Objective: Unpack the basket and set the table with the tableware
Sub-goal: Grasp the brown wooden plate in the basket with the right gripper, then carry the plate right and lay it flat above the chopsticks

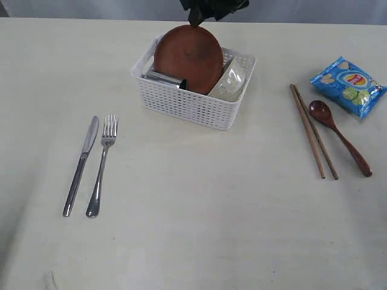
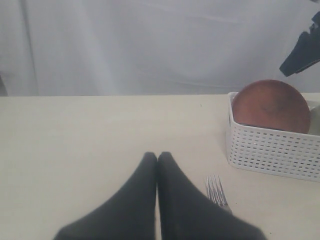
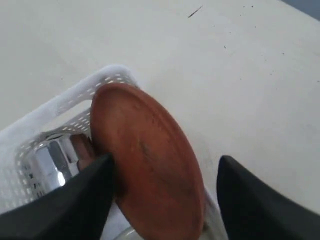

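Observation:
The brown plate sticks up well above the white basket's rim, so the plate will come free when the robot lifts it, and the cream bowl will stay behind.
The white basket stands at the back middle of the table. A brown round plate stands on edge in it, beside a steel cup and a cream bowl. My right gripper hangs open above the plate, one finger on each side of its rim; the exterior view shows it as a black shape. Left of the basket lie the knife and fork. On the right lie the chopsticks and the wooden spoon. My left gripper is shut and empty, well above the table, out of the exterior view.
A blue chips bag lies at the far right behind the spoon. A pale curtain backs the table's far edge. The basket shows to one side in the left wrist view.

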